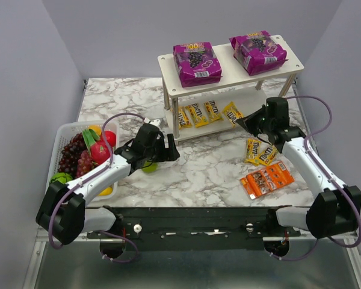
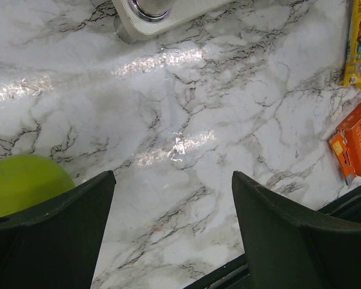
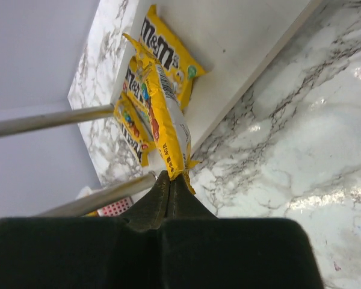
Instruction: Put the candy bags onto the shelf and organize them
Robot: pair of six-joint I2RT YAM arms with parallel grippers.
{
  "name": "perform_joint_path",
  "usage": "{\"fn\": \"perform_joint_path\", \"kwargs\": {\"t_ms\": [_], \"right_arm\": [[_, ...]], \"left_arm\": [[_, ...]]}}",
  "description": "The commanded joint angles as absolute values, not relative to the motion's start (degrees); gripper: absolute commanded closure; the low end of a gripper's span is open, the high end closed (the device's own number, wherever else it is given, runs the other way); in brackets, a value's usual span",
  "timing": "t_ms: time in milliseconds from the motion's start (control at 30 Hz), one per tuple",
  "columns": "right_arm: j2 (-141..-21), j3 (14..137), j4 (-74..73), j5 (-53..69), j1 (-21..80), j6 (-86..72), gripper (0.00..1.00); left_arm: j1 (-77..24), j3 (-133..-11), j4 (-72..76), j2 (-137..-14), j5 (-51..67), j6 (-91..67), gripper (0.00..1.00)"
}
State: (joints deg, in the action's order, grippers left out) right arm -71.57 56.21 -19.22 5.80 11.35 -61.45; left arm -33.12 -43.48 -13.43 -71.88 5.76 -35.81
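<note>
The yellow packet's loose end [image 1: 229, 106] points into the open space [image 1: 225, 101] beside the row, so the robot's right gripper goes on inward and lets go on the lower level.
Two purple candy bags [image 1: 197, 62] [image 1: 258, 52] lie on the top tier of the white shelf [image 1: 168, 66]. Three yellow packets [image 1: 197, 114] lie side by side on its lower tier. My right gripper [image 1: 243, 124] is shut on the edge of another yellow packet [image 3: 166, 114], holding it on edge over the middle of the lower tier's front edge [image 3: 240, 78], beside the packets lying there [image 3: 168, 53]. Two yellow packets [image 1: 259, 152] and the orange pack [image 1: 266, 180] lie on the marble table. My left gripper [image 2: 173, 176] hangs open over bare marble, nothing between its fingers.
A white fruit basket [image 1: 59, 139] with grapes and other fruit stands at the left. A green fruit [image 2: 24, 180] lies on the table beside my left gripper. A shelf leg's foot [image 2: 149, 9] stands just ahead of that gripper. The table's near edge is close below it.
</note>
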Motion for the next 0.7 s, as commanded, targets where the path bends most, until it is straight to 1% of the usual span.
{"fn": "perform_joint_path", "kwargs": {"t_ms": [0,267,500,667], "right_arm": [[-77.1,60.6,-16.1,4.9,9.1,-61.9,0.99],[-90.9,65.3,-10.9,6.8,6.9,-65.3,0.97],[-98.8,68.1,-9.7,7.4,6.0,-66.4,0.96],[-102.4,69.4,-10.1,8.0,5.9,-68.5,0.91]], "left_arm": [[-33.4,-43.7,-14.9,-70.2,3.7,-35.5,0.12],[-33.3,-43.9,-15.4,-69.9,2.4,-35.3,0.12],[-32.9,-44.1,-16.6,-68.3,0.4,-35.3,0.12],[-31.9,-43.9,-16.9,-67.9,0.4,-35.1,0.12]]}}
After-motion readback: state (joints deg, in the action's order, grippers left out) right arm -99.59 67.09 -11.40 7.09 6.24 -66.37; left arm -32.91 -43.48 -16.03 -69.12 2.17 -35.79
